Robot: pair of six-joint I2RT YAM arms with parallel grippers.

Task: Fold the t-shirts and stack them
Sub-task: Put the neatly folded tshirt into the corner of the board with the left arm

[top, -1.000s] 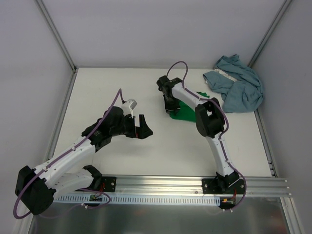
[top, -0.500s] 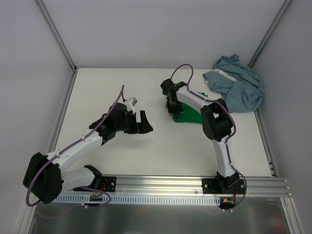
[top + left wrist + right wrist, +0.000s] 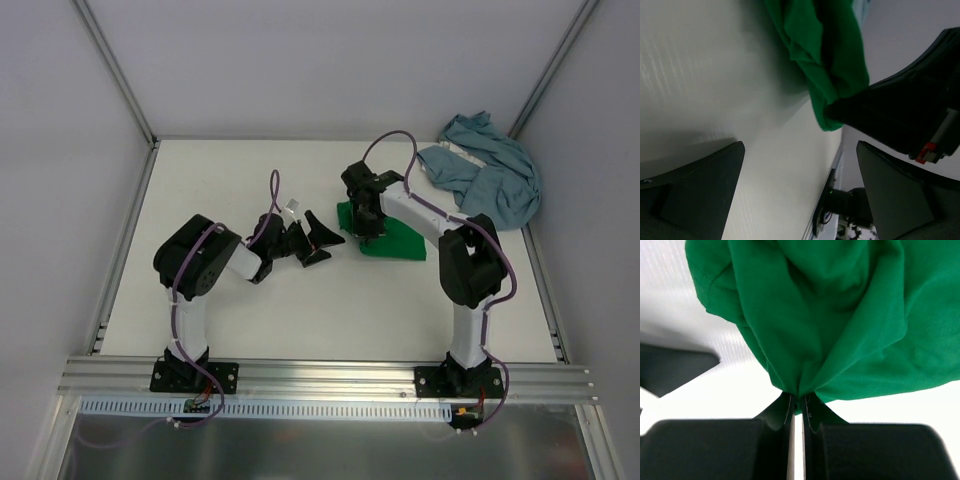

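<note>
My right gripper is holding the green t-shirt (image 3: 400, 243) far from the empty back corner, so my left gripper should grab the t-shirt's bunched end (image 3: 345, 214) and bring it to that corner.
The green t-shirt (image 3: 392, 238) lies bunched near the table's middle right. My right gripper (image 3: 366, 222) is shut on its edge; in the right wrist view the cloth (image 3: 840, 315) gathers into the closed jaws of the right gripper (image 3: 799, 405). My left gripper (image 3: 322, 238) is open and empty, just left of the green shirt's left edge (image 3: 830, 65); both its fingers (image 3: 700, 190) hover over bare table. The blue-grey t-shirt (image 3: 490, 180) lies crumpled at the back right corner.
The white table (image 3: 250, 180) is walled by grey panels left, back and right. A metal rail (image 3: 330, 378) runs along the near edge with both arm bases on it.
My left arm has swung right, bringing its open gripper up beside the green shirt. My right gripper has shifted right and nearer, dragging the green shirt with it.
</note>
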